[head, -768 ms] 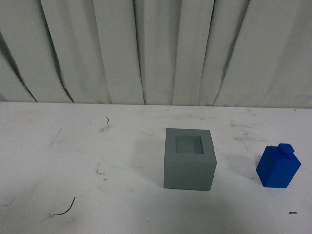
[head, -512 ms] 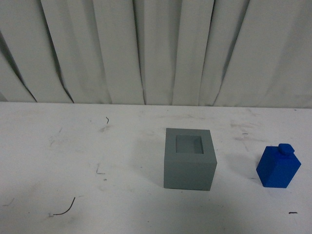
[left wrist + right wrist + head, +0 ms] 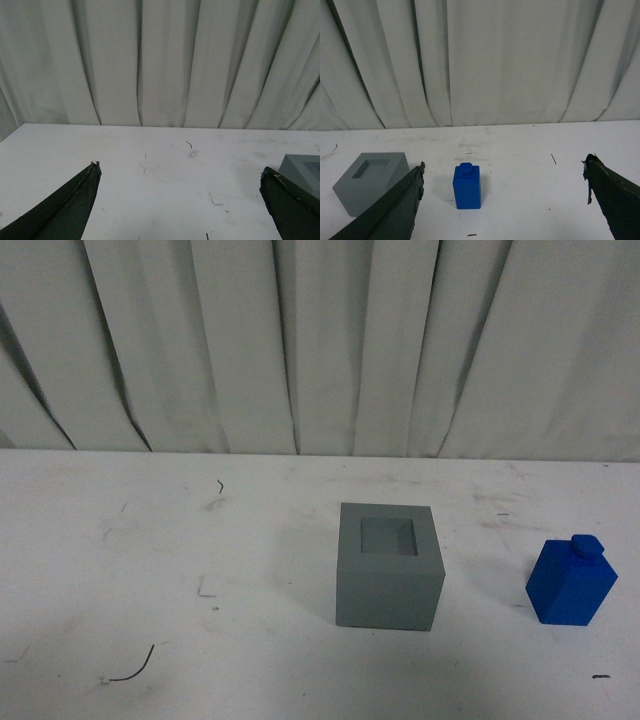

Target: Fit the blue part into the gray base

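Observation:
The blue part (image 3: 571, 582) will stay mostly in view when I lower it in, because the hollow's bottom (image 3: 389, 537) is just below the gray base's rim.
The gray base (image 3: 389, 567) stands near the middle of the white table, its square recess facing up and empty. The blue part (image 3: 571, 581) stands upright to its right, apart from it, knob on top. Neither arm shows in the front view. My right gripper (image 3: 504, 172) is open, and the blue part (image 3: 467, 186) stands on the table ahead of it, nearer one finger, with the gray base (image 3: 370, 181) beyond that finger. My left gripper (image 3: 179, 172) is open over bare table, with a corner of the gray base (image 3: 303, 170) behind one finger.
The white table (image 3: 150, 560) is scuffed, with small dark scraps of debris (image 3: 133, 670) near its front left. A pleated white curtain (image 3: 320, 340) closes off the back edge.

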